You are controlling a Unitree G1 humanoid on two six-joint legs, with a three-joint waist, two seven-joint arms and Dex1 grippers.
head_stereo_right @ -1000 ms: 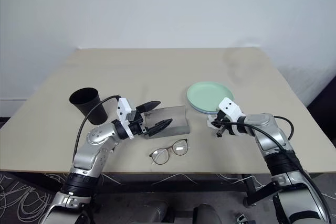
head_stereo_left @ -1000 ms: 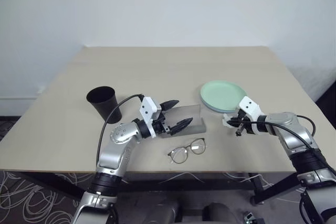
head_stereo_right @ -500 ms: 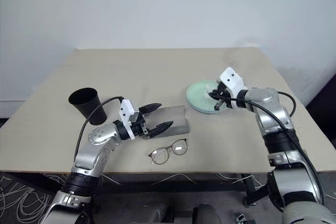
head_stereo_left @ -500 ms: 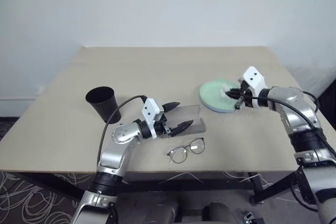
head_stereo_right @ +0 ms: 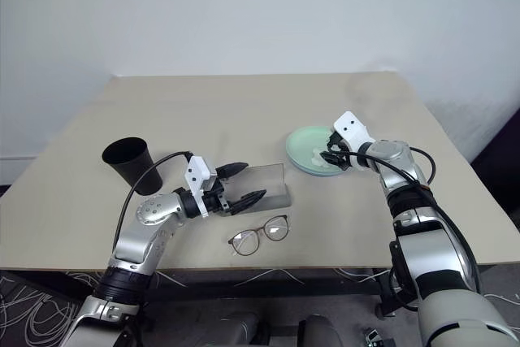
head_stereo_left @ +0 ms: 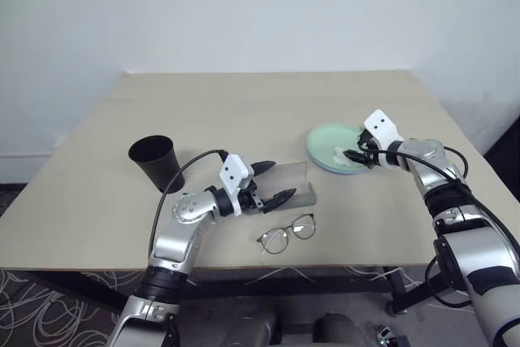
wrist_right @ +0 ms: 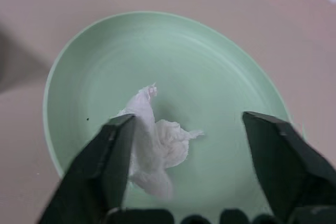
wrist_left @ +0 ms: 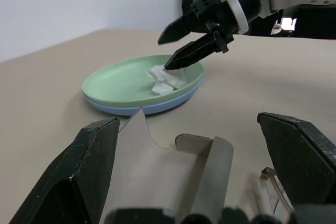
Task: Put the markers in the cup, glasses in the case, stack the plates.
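Observation:
The glasses (head_stereo_left: 288, 234) will stay folded and slim when I lift them into the case, because a pale arm (wrist_left: 264, 194) is folded close against the glasses' frame.
The mint green plate (head_stereo_left: 335, 141) lies on the light blue plate (wrist_left: 137, 108) at the right of the table. A crumpled white tissue (wrist_right: 154, 148) rests on the green one. Just above the tissue, my right gripper (head_stereo_left: 354, 154) hangs open and holds nothing. Near the table's middle stands the grey case (head_stereo_left: 291, 185) with its lid (wrist_left: 157, 167) raised. My left gripper (head_stereo_left: 275, 181) is open, and the lid stands between its fingers. The glasses (head_stereo_left: 287, 232) lie by the front edge, in front of the case. The black cup (head_stereo_left: 154, 161) stands upright at the left. The markers are out of view.
The tan table (head_stereo_left: 244, 103) stretches bare behind the objects to a white wall. A black cable (head_stereo_left: 175, 180) from my left arm loops past the cup. The table's front edge runs just below the glasses.
My right gripper carried the tissue from beside the plates up over the green plate and opened; the tissue now lies on the plate. The left arm has stayed put.

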